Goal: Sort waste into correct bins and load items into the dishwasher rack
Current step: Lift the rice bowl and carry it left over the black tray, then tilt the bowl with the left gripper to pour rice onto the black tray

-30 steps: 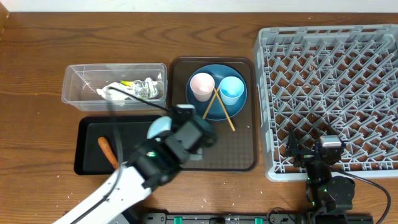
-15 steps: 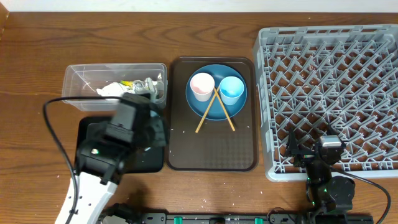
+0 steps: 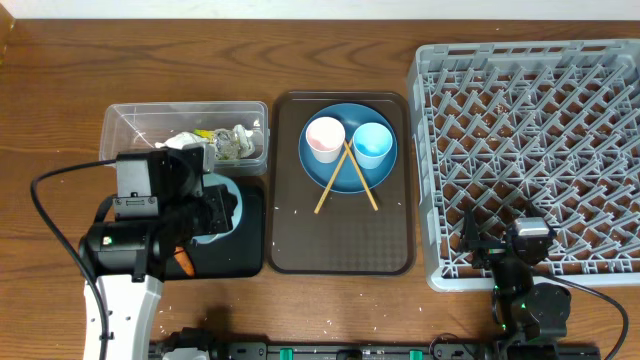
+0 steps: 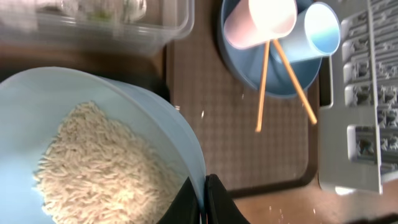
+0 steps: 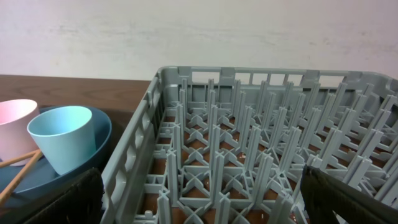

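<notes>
The pale-blue bowl has white rice [image 4: 102, 165] in it, so next I tip the bowl over the black tray [image 3: 238, 254] with my left gripper before the bowl goes to the rack.
My left gripper [image 4: 204, 200] is shut on the rim of the pale-blue bowl [image 4: 134, 106], which holds white rice [image 4: 106, 168]. In the overhead view that gripper [image 3: 205, 200] and the bowl [image 3: 226, 212] hang over the black tray [image 3: 248, 250], where an orange carrot [image 3: 182, 263] peeks out. The clear tub [image 3: 118, 128] holds crumpled paper [image 3: 183, 144] and foil [image 3: 236, 141]. On the dark-blue plate [image 3: 386, 172] stand a pink cup [image 3: 324, 137] and a light-blue cup [image 3: 372, 143], with crossed chopsticks [image 3: 334, 182]. My right gripper [image 5: 202, 199] is open at the grey rack's [image 3: 530, 120] front edge.
The plate sits on a brown serving tray [image 3: 340, 250] between the bins and the rack. A few white grains lie on that tray and on the wood at the front. A black cable [image 3: 50, 190] loops left of my left arm.
My left arm has swung left from the brown serving tray to above the black tray, carrying the bowl. The right arm has not moved.
</notes>
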Motion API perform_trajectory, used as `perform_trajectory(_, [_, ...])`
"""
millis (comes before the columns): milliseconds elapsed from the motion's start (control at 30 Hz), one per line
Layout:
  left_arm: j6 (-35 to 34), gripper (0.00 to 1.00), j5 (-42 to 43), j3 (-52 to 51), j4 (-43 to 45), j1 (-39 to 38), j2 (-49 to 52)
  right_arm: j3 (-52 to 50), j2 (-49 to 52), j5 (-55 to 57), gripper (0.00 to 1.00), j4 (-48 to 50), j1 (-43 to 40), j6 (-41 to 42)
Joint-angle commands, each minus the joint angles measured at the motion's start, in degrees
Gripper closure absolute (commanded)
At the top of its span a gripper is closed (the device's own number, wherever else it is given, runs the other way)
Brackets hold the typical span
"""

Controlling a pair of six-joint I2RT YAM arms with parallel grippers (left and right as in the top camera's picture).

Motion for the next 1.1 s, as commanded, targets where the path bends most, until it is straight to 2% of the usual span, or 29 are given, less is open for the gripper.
perform_trajectory(0, [1.99,0.94,1.68,-0.33,-2.03,1.18,-0.42,-0.09,-0.07,0.09,0.01,-0.2,-0.39,-0.85])
perform_trajectory(167, [-1.05,0.94,-4.33,-0.33,-3.89,1.4,-0.35,-0.09,-0.07,0.09,0.01,-0.2,-0.39,-0.85])
perform_trajectory(267, [-0.11,0.94,-4.2,-0.33,-5.16,1.4,-0.37,-0.09,-0.07,0.07,0.01,-0.2,-0.39,-0.85])
perform_trajectory(467, [9.81,0.94,5.09,-0.33,-4.55,1.4,-0.35,-0.09,-0.07,0.09,0.01,-0.2,-0.39,-0.85])
perform_trajectory(867, [11.69,0.94,13.33,-0.33,-3.91,1.51,-0.35,-0.09,-0.07,0.09,0.01,-0.2,-0.39,-0.85])
perform_trajectory(1067, [11.69,0.94,20.33,-0.33,-3.23,6.12,-0.35,-0.09,-0.07,0.09,0.01,-0.2,-0.39,-0.85])
